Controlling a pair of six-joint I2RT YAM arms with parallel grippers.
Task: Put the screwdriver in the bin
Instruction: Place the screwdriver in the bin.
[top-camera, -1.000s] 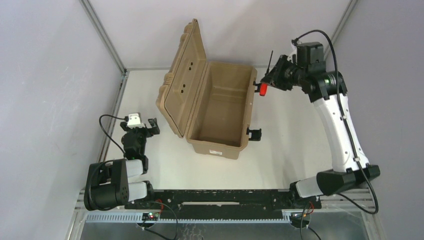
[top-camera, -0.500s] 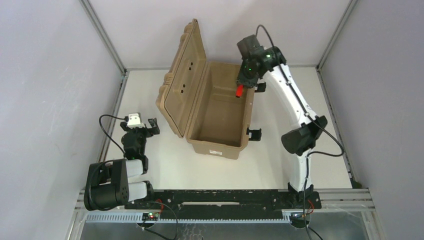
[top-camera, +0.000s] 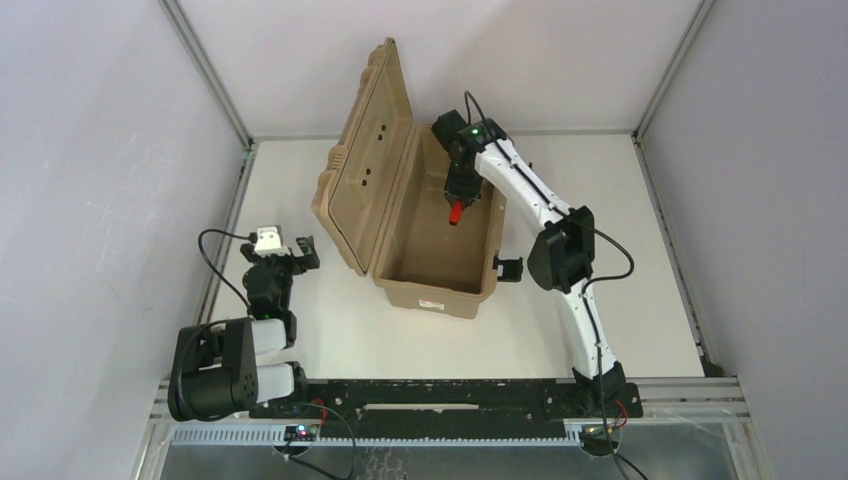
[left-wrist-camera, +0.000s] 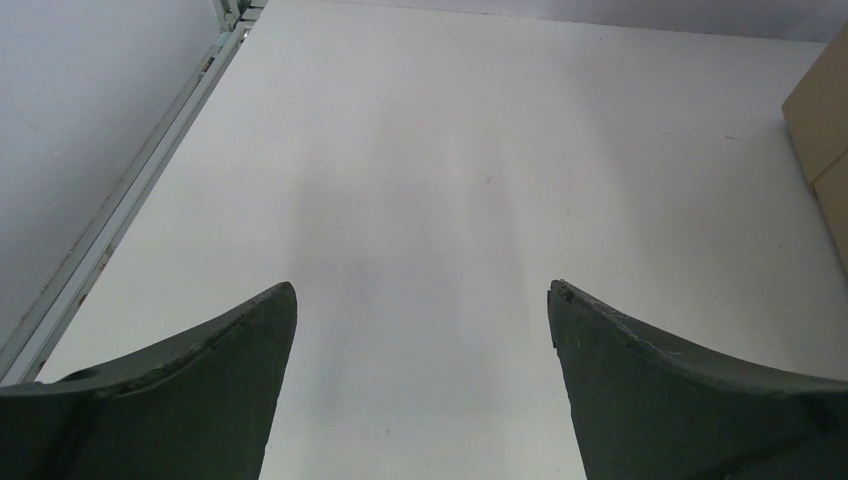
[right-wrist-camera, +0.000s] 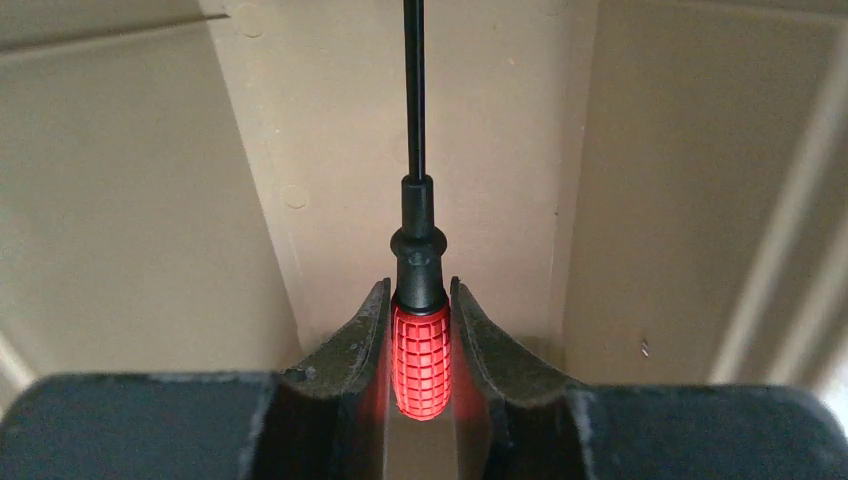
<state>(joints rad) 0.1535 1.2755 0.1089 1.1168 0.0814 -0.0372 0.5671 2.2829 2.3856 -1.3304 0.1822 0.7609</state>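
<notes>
The screwdriver points along the length of the tan bin and is clear of the bin's sides. My right gripper keeps going down until the screwdriver is near the bin's empty bottom, then lets go.
The tan bin stands in the middle of the table, its ribbed lid swung up to the left. My right gripper hangs over the bin's inside, near the far end. It is shut on the screwdriver by its red gridded handle. The thin dark shaft points away from the wrist toward the bin's tan inner walls. My left gripper rests low at the table's left side, open, with only bare white table between its fingers.
Black latches stick out from the bin's right side. A metal frame rail runs along the table's left edge. A corner of the bin shows at the right of the left wrist view.
The right arm has swung left from beside the bin's far right corner to over its inside, carrying the screwdriver. The left arm has not moved.
</notes>
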